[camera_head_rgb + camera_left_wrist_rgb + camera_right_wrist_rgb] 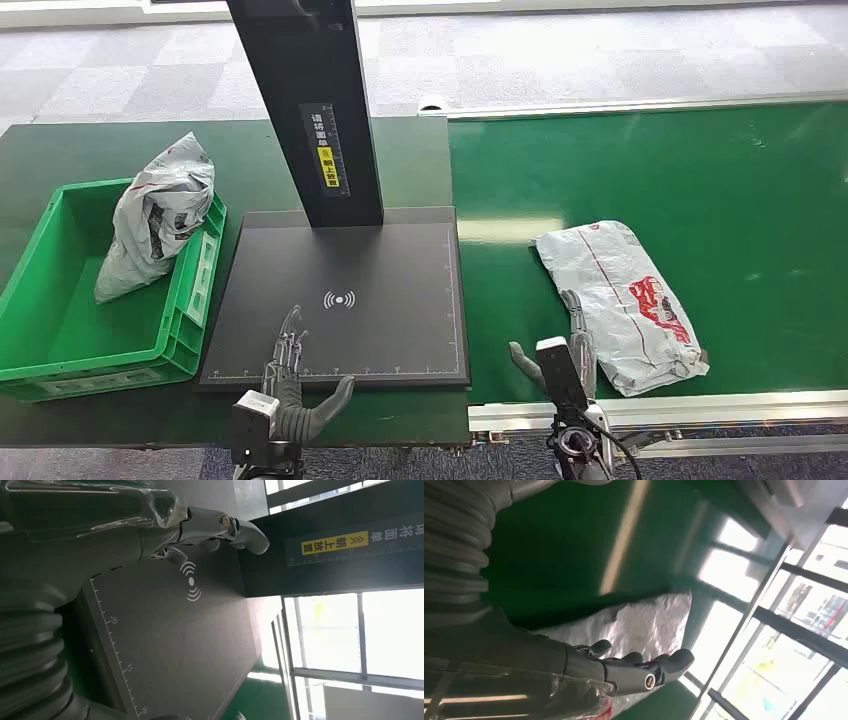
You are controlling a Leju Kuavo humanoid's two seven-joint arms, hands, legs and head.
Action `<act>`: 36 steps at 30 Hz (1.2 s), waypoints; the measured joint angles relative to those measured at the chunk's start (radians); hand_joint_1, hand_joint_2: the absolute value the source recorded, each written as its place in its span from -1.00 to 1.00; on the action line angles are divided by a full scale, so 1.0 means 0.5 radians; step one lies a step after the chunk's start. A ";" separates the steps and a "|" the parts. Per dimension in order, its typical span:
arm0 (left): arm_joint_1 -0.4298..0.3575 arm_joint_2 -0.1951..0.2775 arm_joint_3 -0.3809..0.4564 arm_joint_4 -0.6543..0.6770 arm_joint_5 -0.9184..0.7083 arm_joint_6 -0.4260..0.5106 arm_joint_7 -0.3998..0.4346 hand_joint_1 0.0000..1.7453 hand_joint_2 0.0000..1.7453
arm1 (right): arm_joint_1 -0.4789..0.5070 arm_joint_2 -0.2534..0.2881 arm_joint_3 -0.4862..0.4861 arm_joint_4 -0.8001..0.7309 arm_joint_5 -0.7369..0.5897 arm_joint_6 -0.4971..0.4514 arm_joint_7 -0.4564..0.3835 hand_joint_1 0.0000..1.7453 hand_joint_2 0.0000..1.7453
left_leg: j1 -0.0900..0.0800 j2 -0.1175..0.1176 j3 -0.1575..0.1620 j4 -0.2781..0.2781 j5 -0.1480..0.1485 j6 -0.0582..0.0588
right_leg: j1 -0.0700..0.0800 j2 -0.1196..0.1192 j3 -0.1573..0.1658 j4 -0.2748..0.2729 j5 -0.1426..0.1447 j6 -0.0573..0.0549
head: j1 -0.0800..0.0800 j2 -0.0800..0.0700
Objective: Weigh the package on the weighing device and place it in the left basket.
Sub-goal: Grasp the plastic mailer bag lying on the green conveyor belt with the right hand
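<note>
My left gripper will make the grey plastic package point(622, 302) bunch up and fold around the gripper when I lift the package, because the package lies flat with creased, slack edges point(648, 378).
A grey plastic package with red print point(622, 300) lies flat on the green conveyor belt point(700, 180), to the right of the black weighing platform point(400, 260). My right hand point(570, 340) hovers at the package's near-left edge, fingers apart, holding nothing; the right wrist view shows the fingers point(644, 667) stretched over the crinkled package point(649, 622). My left hand point(293, 375) is open above the platform's front edge, fingers spread, also seen as fingers point(220, 530) over the platform point(190, 645). The green left basket point(60, 330) holds another grey package point(160, 215).
A black post point(310, 110) with a yellow label rises from the back of the platform. A metal rail point(660, 410) edges the belt's near side. Grey tiled floor point(600, 50) lies beyond the belt.
</note>
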State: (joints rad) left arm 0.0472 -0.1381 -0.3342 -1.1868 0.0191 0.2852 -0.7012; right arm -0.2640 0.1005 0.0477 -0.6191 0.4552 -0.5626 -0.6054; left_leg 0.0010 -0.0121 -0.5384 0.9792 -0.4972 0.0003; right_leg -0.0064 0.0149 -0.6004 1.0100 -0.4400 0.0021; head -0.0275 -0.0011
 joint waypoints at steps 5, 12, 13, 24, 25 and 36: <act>0.000 0.000 -0.001 0.002 0.008 0.016 0.000 -1.00 1.00 | 0.004 -0.083 0.025 -0.132 0.462 -0.232 0.406 -1.00 1.00 | 0.000 0.000 0.000 0.000 0.000 0.000 | 0.000 0.000 0.000 0.000 0.000 0.000 | 0.000 0.000; 0.007 0.003 -0.002 0.002 0.023 0.052 0.000 -1.00 1.00 | 0.013 -0.254 -0.033 -0.364 0.776 -0.217 0.769 -1.00 1.00 | -0.001 -0.001 -0.001 0.001 0.000 0.000 | -0.001 0.000 0.000 0.000 0.000 0.000 | 0.000 0.000; 0.012 0.003 -0.002 0.002 0.023 0.054 0.000 -1.00 1.00 | 0.013 -0.278 -0.054 -0.379 0.773 -0.199 0.789 -1.00 1.00 | -0.001 -0.002 -0.001 0.001 0.000 0.000 | -0.001 0.000 -0.001 0.000 0.000 0.000 | 0.000 0.000; 0.041 0.008 -0.002 0.002 0.022 0.053 0.000 -1.00 1.00 | 0.010 -0.395 -0.215 -0.389 0.704 0.247 1.030 -1.00 1.00 | 0.000 -0.001 -0.003 0.000 0.000 0.000 | 0.000 0.000 -0.002 0.000 0.000 0.000 | 0.000 0.000; 0.043 0.010 -0.003 0.002 0.023 0.052 0.000 -1.00 1.00 | 0.002 -0.403 -0.245 -0.357 0.661 0.356 1.027 -1.00 1.00 | 0.000 -0.001 -0.004 0.000 -0.001 0.000 | 0.000 0.000 -0.001 0.000 0.000 0.000 | 0.000 0.000; 0.041 0.021 -0.027 0.002 0.052 0.099 0.000 -1.00 1.00 | -0.185 -0.410 -0.430 0.089 0.441 0.891 0.868 -1.00 1.00 | 0.000 0.000 -0.003 0.000 -0.001 0.000 | 0.000 0.000 -0.001 0.000 0.000 0.000 | 0.000 0.000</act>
State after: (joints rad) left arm 0.0678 -0.1274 -0.3479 -1.1860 0.0450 0.3345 -0.7012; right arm -0.3566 -0.1044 -0.1675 -0.5744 0.6756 -0.1172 -0.1713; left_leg 0.0010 -0.0123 -0.5398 0.9794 -0.4975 0.0005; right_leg -0.0063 0.0151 -0.6011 1.0099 -0.4399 0.0021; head -0.0277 -0.0011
